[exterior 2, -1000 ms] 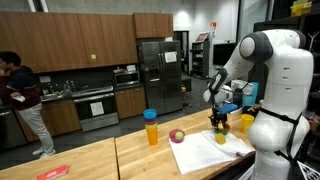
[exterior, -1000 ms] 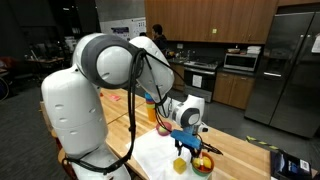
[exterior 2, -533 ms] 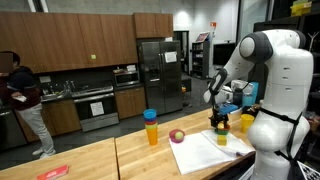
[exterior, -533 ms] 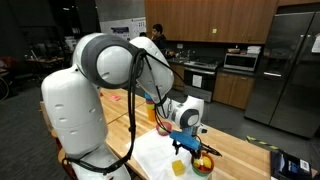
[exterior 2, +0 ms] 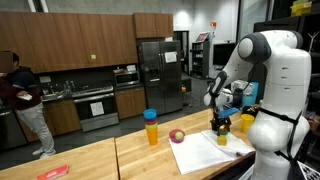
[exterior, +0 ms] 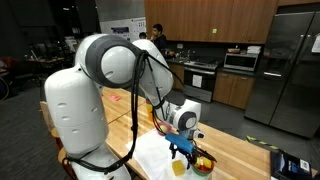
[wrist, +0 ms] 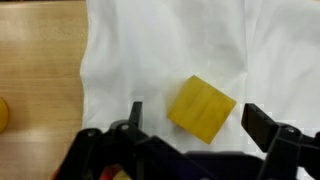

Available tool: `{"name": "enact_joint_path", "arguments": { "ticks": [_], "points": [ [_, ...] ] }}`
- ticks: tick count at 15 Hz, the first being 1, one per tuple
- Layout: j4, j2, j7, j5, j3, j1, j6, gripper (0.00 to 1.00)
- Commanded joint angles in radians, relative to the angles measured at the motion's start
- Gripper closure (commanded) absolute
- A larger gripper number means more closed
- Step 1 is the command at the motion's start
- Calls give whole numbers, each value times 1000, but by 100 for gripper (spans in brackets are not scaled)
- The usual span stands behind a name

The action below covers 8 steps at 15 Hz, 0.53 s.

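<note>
My gripper should turn square to the block's sides [wrist: 222,121] before it closes on the block, because the yellow block [wrist: 201,109] lies at an angle to my gripper's open fingers.
In the wrist view a yellow block [wrist: 202,108] lies flat on a white cloth [wrist: 150,50]. My gripper [wrist: 198,122] hangs just over it, open. One dark fingertip [wrist: 135,114] stands left of the block and the other [wrist: 263,124] to its right, neither touching it. In an exterior view the gripper [exterior: 184,150] points down at the cloth [exterior: 150,156], with the block [exterior: 179,166] below it. In an exterior view the gripper [exterior 2: 219,127] is over the cloth [exterior 2: 203,151], and the block is plain to see.
A red bowl [exterior: 204,165] sits close beside the gripper. A blue, red, green and orange cup stack [exterior 2: 151,127] and a small round fruit [exterior 2: 177,135] in a pink bowl stand on the wooden counter [exterior 2: 100,158]. An orange object [wrist: 3,113] shows at the wrist view's edge. A person [exterior 2: 20,100] stands in the kitchen behind.
The jaws have spread wider over the last second. The gripper has dropped slightly toward the cloth. The yellow block stays on the cloth.
</note>
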Motion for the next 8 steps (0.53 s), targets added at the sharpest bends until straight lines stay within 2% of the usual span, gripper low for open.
{"name": "enact_joint_path", "arguments": {
  "ticks": [1, 4, 8],
  "points": [
    [-14, 5, 151, -27, -4, 6, 33, 0],
    [-52, -4, 271, -63, -8, 4, 107, 0],
    [-112, -2, 452, -173, -8, 9, 204, 0]
  ]
}}
